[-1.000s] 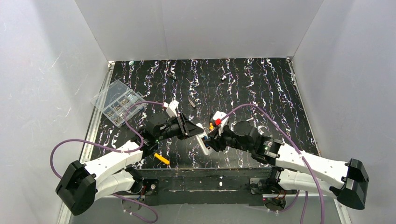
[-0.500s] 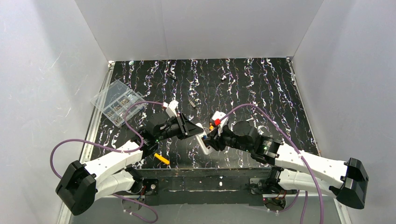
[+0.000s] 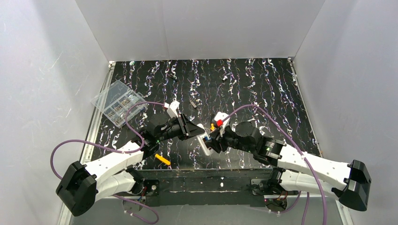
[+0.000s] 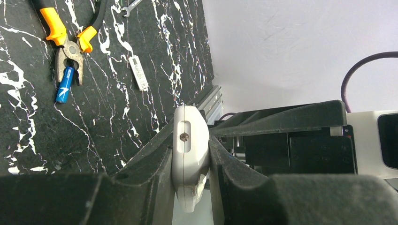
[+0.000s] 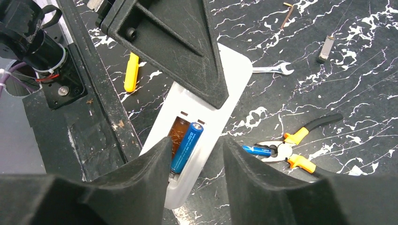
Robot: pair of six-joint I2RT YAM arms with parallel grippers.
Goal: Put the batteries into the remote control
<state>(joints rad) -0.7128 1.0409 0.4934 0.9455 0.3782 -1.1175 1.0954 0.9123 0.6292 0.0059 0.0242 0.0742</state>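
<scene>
I can see the blue battery's upper end [image 5: 195, 127] sticking up above the remote's hollow, so next I move my right gripper over that end [image 5: 193, 134], close its fingers and press it down.
My left gripper [image 3: 195, 127] is shut on the white remote control [image 3: 204, 143] and holds it edge-on above the table, as the left wrist view shows [image 4: 190, 154]. In the right wrist view the remote [image 5: 230, 84] shows its open battery recess, with one blue battery [image 5: 187, 147] lying in it beside an empty brown slot. My right gripper [image 5: 196, 157] is open, its fingers either side of the remote's lower end and not gripping anything. A second blue battery [image 5: 257, 150] lies on the table at the nose of the pliers [image 5: 293, 150]; it also shows in the left wrist view [image 4: 65, 84].
A clear plastic compartment box [image 3: 118, 102] stands at the left edge. A yellow tool [image 3: 163, 160] lies near the front edge, a small wrench [image 5: 272, 70] and a small metal piece [image 5: 325, 49] lie beyond the remote, and a white strip [image 4: 139, 72] lies on the black mat.
</scene>
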